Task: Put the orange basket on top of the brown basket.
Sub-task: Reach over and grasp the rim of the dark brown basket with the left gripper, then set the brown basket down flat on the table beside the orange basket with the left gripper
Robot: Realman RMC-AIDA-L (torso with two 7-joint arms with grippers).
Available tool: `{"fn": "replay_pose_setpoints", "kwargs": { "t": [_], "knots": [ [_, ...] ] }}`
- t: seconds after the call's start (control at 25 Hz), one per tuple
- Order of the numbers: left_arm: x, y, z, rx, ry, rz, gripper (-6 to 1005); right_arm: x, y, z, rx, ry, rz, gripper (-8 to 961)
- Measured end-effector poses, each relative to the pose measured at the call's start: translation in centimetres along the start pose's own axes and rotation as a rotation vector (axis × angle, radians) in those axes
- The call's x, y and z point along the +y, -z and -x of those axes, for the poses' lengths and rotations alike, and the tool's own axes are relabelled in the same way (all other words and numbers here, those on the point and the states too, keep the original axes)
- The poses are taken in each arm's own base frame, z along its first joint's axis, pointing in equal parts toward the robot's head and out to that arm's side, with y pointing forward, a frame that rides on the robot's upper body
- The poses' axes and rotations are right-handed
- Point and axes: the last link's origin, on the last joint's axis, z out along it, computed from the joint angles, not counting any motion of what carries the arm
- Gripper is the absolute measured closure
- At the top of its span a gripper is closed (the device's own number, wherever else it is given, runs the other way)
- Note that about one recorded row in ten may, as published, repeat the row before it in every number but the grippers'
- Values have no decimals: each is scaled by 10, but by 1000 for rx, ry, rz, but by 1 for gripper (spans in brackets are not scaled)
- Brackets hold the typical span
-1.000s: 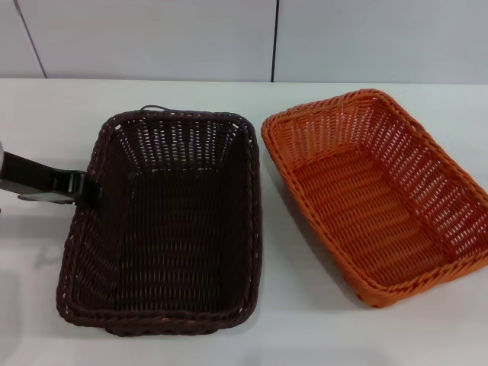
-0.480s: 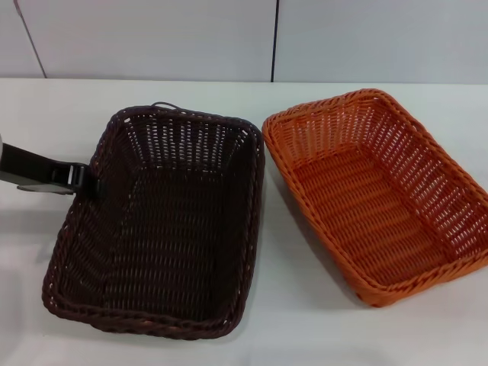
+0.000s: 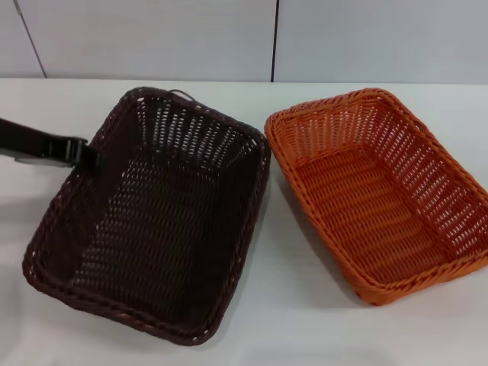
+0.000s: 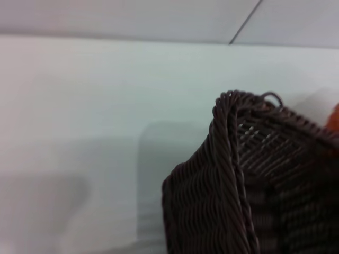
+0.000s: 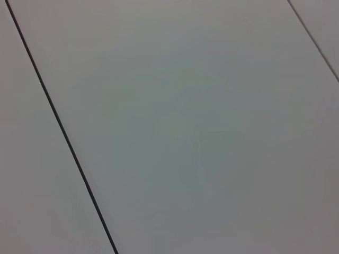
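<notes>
The brown basket (image 3: 152, 221) is far over on my left gripper's side, so that gripper should swing it over to the table's middle (image 3: 267, 278) before stacking the orange basket.
The brown basket (image 3: 152, 221) is at the left of the white table, turned at an angle, and looks raised on its left side. My left gripper (image 3: 90, 158) comes in from the left edge and is shut on the basket's left rim. The left wrist view shows the basket's corner and braided rim (image 4: 238, 185) close up. The orange basket (image 3: 381, 198) sits flat on the table at the right, next to the brown basket and touching it at the corner. My right gripper is out of view; the right wrist view shows only wall panels.
The white table (image 3: 46, 107) runs back to a pale panelled wall (image 3: 152, 38) with a dark seam. Bare table lies in front of both baskets and to the left of the brown one.
My left gripper has moved back and up with the rim in it. The brown basket has swung: its near end went left and nearer to me. The orange basket has stayed put.
</notes>
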Motion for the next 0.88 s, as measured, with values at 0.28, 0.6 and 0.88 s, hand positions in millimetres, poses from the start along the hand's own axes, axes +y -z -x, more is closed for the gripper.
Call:
{"fn": "replay_pose_setpoints", "kwargs": {
  "t": [0.28,0.6,0.88],
  "knots": [
    [5,29,-11,65,-85,81,795,-1,1,0,2,1,0,169],
    [0,69,-22,97,-201,181,794,-1,3,-2,9,-1,-1,169],
    [17,42,-25,-63,-329,296,795,-3,8,-6,18,-9,-10,170]
  ]
}}
